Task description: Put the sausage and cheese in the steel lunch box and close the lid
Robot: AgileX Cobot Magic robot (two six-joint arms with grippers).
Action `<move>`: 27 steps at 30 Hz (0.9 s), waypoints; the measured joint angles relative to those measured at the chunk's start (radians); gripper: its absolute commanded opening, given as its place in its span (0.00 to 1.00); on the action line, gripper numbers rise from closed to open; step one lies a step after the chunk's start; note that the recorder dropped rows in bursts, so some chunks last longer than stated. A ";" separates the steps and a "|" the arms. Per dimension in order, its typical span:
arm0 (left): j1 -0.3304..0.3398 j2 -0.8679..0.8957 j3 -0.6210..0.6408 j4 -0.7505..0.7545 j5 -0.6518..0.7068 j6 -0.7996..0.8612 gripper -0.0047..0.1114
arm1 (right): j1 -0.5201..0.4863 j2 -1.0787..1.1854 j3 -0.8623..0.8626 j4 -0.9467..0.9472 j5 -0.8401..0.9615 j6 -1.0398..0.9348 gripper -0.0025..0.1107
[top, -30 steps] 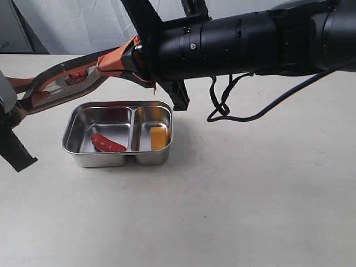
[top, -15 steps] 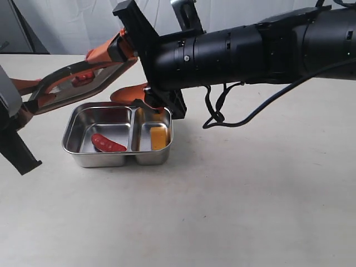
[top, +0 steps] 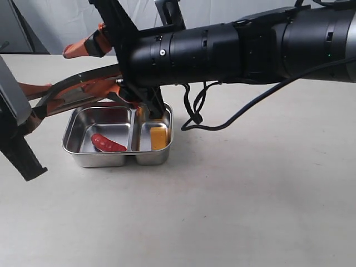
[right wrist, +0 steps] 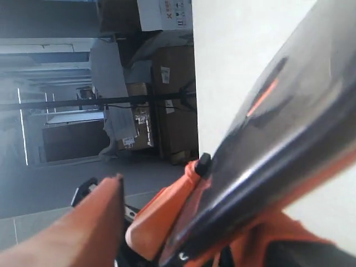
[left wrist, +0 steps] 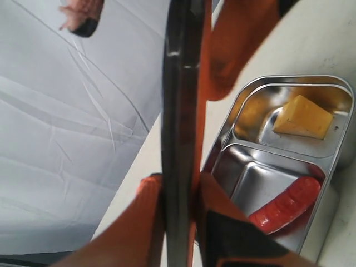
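The dark lid is tilted in my left gripper, held by its outer edge (top: 51,104), so my right gripper should take over at its other end (top: 110,71) and cover the box.
The steel lunch box (top: 69,136) stands open on the table. The red sausage (top: 108,143) lies in its wider compartment and the yellow cheese (top: 158,137) in the narrower one. The dark lid (top: 78,90) hangs tilted over the box's far left side, and my left gripper (top: 34,103) is shut on its outer edge. The left wrist view shows the lid (left wrist: 178,111) edge-on between my left gripper's (left wrist: 179,192) fingers, with the sausage (left wrist: 286,203) and cheese (left wrist: 303,117) below. My right gripper (top: 95,68) is open and straddles the lid's other end, one finger above it and one under it.
The thick black right arm (top: 233,47) stretches across the scene above the box, with a loose cable (top: 192,117) hanging beside the box's right end. Bare white tabletop (top: 250,194) runs in front and to the right.
My right gripper has let go of the lid and opened wide, and its arm has pushed further left. The lid's near end has dropped closer to the box, still held by the left gripper.
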 measured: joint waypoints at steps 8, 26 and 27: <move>-0.003 0.000 -0.004 -0.012 0.006 0.001 0.04 | 0.007 0.004 -0.023 -0.050 -0.038 0.019 0.01; -0.007 0.010 0.005 -0.038 -0.026 -0.044 0.41 | 0.005 -0.009 -0.041 -0.300 -0.066 0.032 0.01; -0.007 0.010 0.005 -0.051 -0.030 -0.054 0.46 | -0.004 -0.009 -0.041 -0.322 -0.068 0.024 0.01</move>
